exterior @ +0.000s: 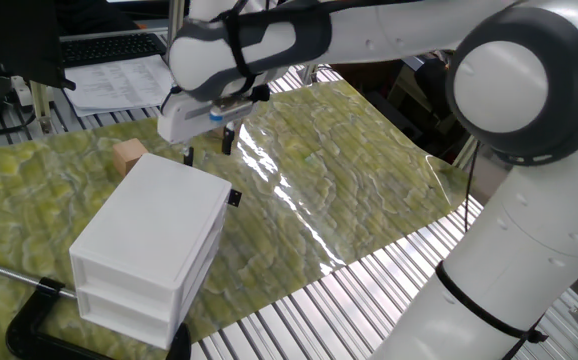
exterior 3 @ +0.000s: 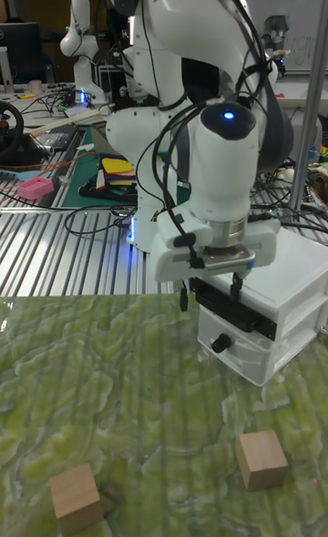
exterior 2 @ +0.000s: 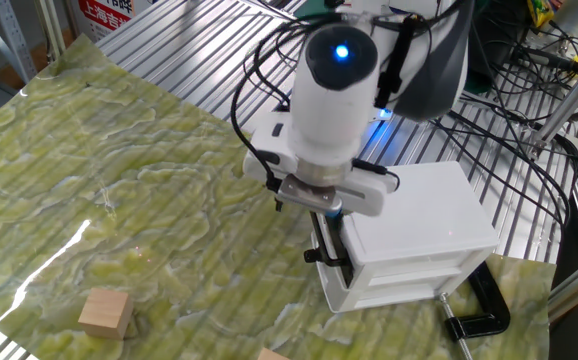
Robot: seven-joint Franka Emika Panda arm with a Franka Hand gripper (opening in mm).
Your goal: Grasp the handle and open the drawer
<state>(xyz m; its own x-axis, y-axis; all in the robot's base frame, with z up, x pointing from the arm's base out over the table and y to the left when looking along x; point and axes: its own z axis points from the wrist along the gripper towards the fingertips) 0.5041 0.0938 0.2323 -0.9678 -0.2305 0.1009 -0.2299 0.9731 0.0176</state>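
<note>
The black clamp (exterior: pixel 31 323) sits at the back of the cabinet, so the drawer will slide straight out and the cabinet will stay in place when the gripper pulls.
The white two-drawer cabinet (exterior: pixel 149 240) (exterior 2: pixel 414 235) (exterior 3: pixel 282 314) stands on the green mat. Both of its drawer fronts (exterior 3: pixel 239 341) look pushed in. A small black handle knob (exterior 3: pixel 219 344) sticks out of the lower front. Another black tab (exterior: pixel 234 197) shows at the cabinet's upper front edge. My gripper (exterior: pixel 208 148) (exterior 2: pixel 307 208) (exterior 3: pixel 210 295) hangs open, pointing down just in front of the cabinet's top front edge. Its black fingers (exterior 3: pixel 184 300) stand apart with nothing between them, above the knob and not touching it.
Two tan wooden cubes lie on the mat, both (exterior 3: pixel 262 459) (exterior 3: pixel 76 499) in front of the cabinet. A black clamp (exterior: pixel 29 320) (exterior 2: pixel 474 310) sits at the cabinet's rear. Metal slats surround the mat (exterior: pixel 349 170).
</note>
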